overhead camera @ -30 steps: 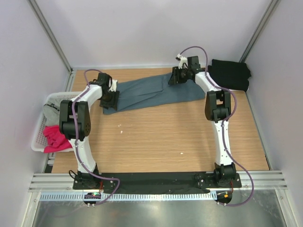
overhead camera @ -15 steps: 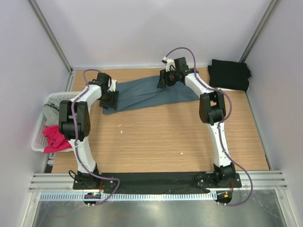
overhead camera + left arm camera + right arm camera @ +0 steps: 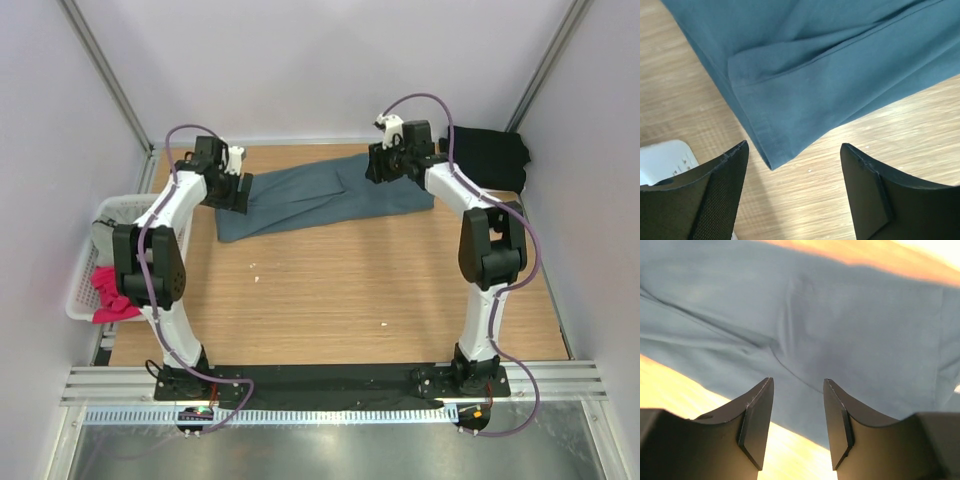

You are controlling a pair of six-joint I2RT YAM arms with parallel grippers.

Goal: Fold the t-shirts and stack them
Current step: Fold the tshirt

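Next, my left gripper grabs the strip's near edge (image 3: 265, 231) and swings that end of the strip toward me before the next fold, because the blue-grey t-shirt's long strip (image 3: 295, 207) lies crosswise.
A slate blue-grey t-shirt (image 3: 330, 195), folded into a long strip, lies across the far half of the table. My left gripper (image 3: 238, 190) hovers at its left end, open. In the left wrist view the shirt's hemmed corner (image 3: 770, 150) lies flat on the wood ahead of the left gripper (image 3: 794, 146), and neither finger touches it. My right gripper (image 3: 377, 165) is over the strip's right part. The right wrist view shows the right gripper (image 3: 797, 381) open above the blue cloth (image 3: 850, 325), nothing between its fingers. A black t-shirt (image 3: 487, 156) lies folded at the back right corner.
A white slatted basket (image 3: 82, 280) stands off the table's left edge, holding a pink t-shirt (image 3: 110, 297) and a light grey one (image 3: 106, 235). A corner of the basket (image 3: 665, 160) shows in the left wrist view. Walls close in the back and both sides.
My left gripper has opened wider and drawn back from the shirt's left corner toward the far edge. The right gripper swung left over the shirt, then back to the right.
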